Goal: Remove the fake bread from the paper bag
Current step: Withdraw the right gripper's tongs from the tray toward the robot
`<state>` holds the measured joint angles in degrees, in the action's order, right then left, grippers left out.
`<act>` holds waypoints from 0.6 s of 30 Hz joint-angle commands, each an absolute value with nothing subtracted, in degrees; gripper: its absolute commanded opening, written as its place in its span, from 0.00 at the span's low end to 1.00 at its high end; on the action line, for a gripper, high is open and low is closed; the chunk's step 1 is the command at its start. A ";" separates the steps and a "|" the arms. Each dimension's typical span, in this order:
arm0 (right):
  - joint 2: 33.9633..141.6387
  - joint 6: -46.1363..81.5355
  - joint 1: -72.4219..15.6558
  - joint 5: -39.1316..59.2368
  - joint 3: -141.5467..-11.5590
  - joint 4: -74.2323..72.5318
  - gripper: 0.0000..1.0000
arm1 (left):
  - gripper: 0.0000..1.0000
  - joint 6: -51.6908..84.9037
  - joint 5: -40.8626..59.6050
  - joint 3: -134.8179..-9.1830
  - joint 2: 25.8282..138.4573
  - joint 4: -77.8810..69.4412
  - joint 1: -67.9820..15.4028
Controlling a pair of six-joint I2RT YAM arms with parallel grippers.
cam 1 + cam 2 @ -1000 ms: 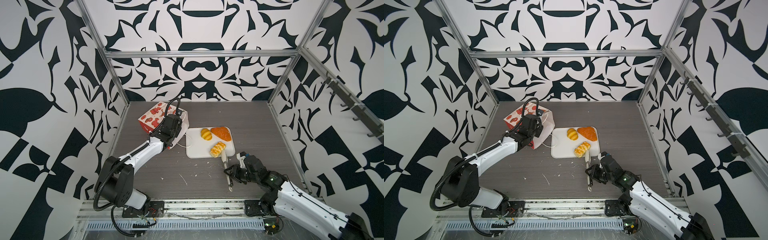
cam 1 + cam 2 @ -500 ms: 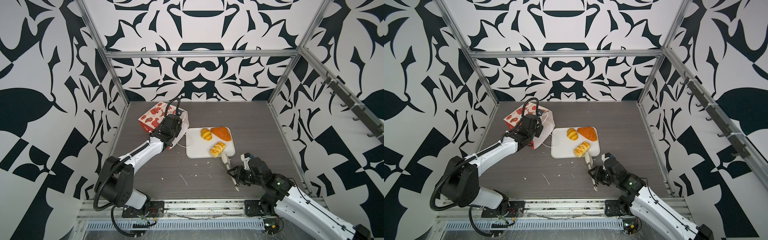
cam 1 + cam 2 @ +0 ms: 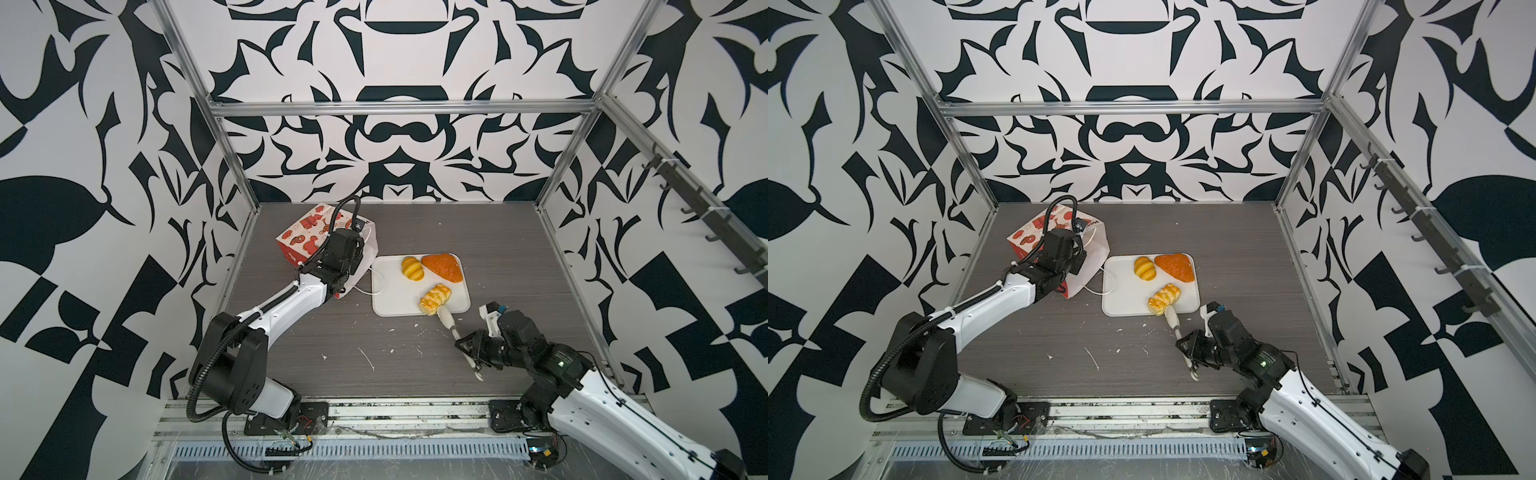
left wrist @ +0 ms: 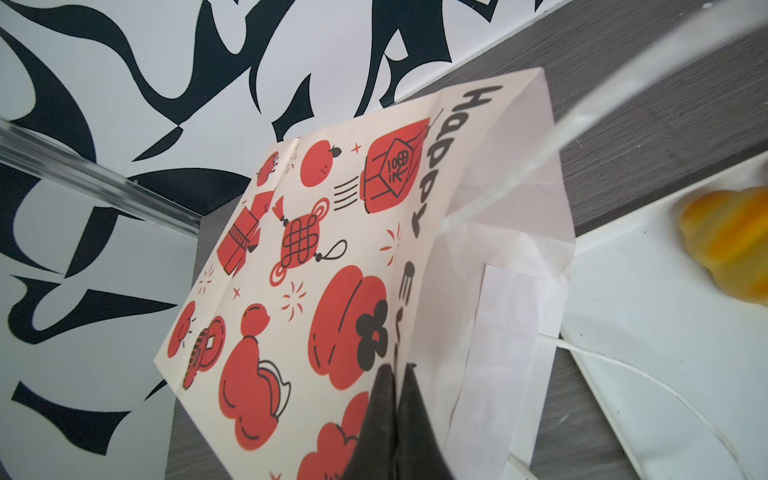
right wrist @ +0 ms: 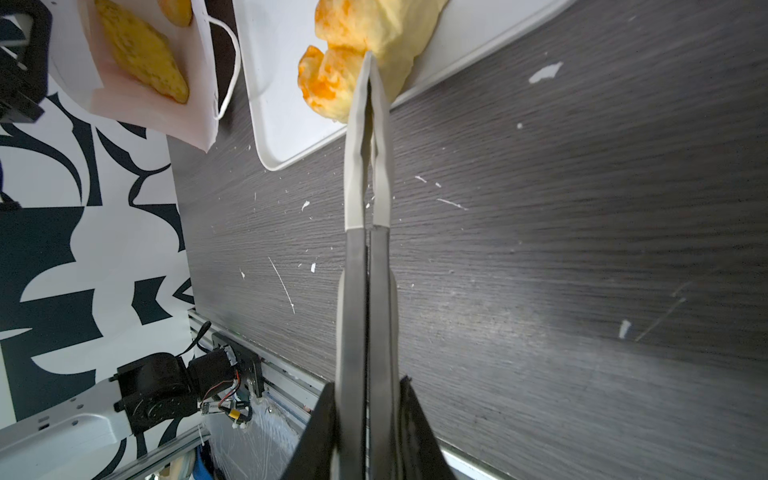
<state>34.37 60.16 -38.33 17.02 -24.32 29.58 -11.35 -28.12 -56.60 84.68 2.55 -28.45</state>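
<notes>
The robot's right gripper should push the pastry (image 3: 437,295) inward with closed tongs before it reaches into the bag, since the glazed pastry's near end (image 3: 426,308) lies at the tray's rim.
The paper bag (image 3: 303,232) (image 3: 1034,232) (image 4: 332,249) lies tipped at the back left, its mouth facing the white tray (image 3: 390,299). My left gripper (image 4: 397,368) is shut on the bag's side edge. Inside the bag (image 5: 166,116) the right wrist view shows a yellow pastry (image 5: 141,54). On the tray lie three pieces of fake bread: a yellow croissant (image 3: 412,268), an orange triangular piece (image 3: 442,268) and a glazed pastry (image 3: 435,298) (image 5: 332,83). My right gripper (image 3: 469,345) (image 3: 1187,343) (image 5: 365,382) is shut on grey tongs (image 3: 451,328) (image 5: 368,208). The tongs' tips are closed against the glazed pastry's near edge.
White crumbs and scraps (image 3: 368,359) dot the dark wood-grain table. A string handle (image 3: 374,286) of the bag trails onto the tray's left edge. Patterned walls with metal posts close in the left, back and right. A metal rail (image 3: 374,411) runs along the front.
The right gripper has squeezed the tongs fully closed, and their handle end has swung a little to the right. The left arm and the bag have not moved.
</notes>
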 commanded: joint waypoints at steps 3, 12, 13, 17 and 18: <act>35.65 58.02 -38.52 20.87 -27.16 29.20 0.01 | 0.00 -10.26 -27.83 -55.37 82.97 0.70 -28.22; 31.94 56.27 -38.51 17.93 -30.85 34.23 0.00 | 0.00 -10.20 -27.75 -55.49 83.27 0.62 -28.21; 31.35 56.25 -38.49 18.09 -31.00 34.63 0.00 | 0.00 -10.20 -27.69 -55.50 83.30 0.53 -28.21; 30.33 56.23 -38.50 19.71 -31.10 37.94 0.00 | 0.00 -10.20 -27.57 -55.56 83.58 0.61 -28.22; 29.94 56.33 -38.50 20.50 -30.88 38.26 0.00 | 0.00 -10.20 -27.60 -55.62 83.67 0.62 -28.21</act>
